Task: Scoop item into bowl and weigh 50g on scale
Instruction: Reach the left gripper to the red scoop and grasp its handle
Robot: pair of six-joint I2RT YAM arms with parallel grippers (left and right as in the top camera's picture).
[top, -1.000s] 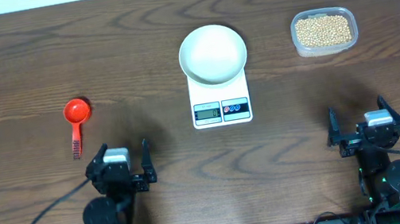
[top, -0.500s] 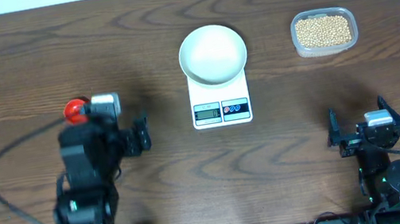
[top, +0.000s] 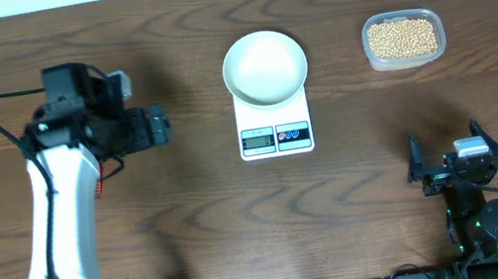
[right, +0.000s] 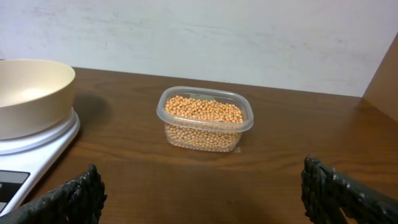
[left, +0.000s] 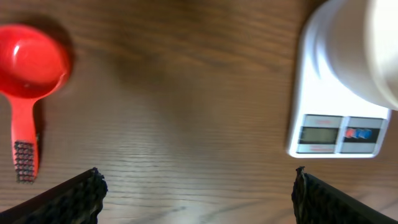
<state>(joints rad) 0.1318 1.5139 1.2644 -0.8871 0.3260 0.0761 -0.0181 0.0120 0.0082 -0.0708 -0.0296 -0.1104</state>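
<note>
My left gripper should go next to the scoop (left: 30, 81) and close there, because the red scoop lies free and its handle (left: 25, 134) points back toward the open fingers.
The white bowl (top: 263, 65) sits empty on the white scale (top: 276, 138) at mid table. Tan beans (top: 402, 38) fill a clear plastic container at the back right. My left gripper (top: 130, 130) hangs open over the table left of the scale. In the left wrist view a red scoop (left: 31, 59) lies ahead and to the left of the open left gripper (left: 198, 175), with bare wood between the fingers. My right gripper (top: 451, 160) rests open near the front right. The right wrist view shows the beans (right: 202, 109) beyond the open right gripper (right: 200, 171).
The left arm covers most of the scoop in the overhead view. The container's clear rim (right: 205, 93) stands apart from the scale (right: 37, 146) and bowl (right: 28, 93). A pale wall runs behind the table's far edge.
My left arm has risen from its rest pose at the front and swung away from me and leftward, over the red scoop. Its jaws stayed open. The right arm has not moved.
</note>
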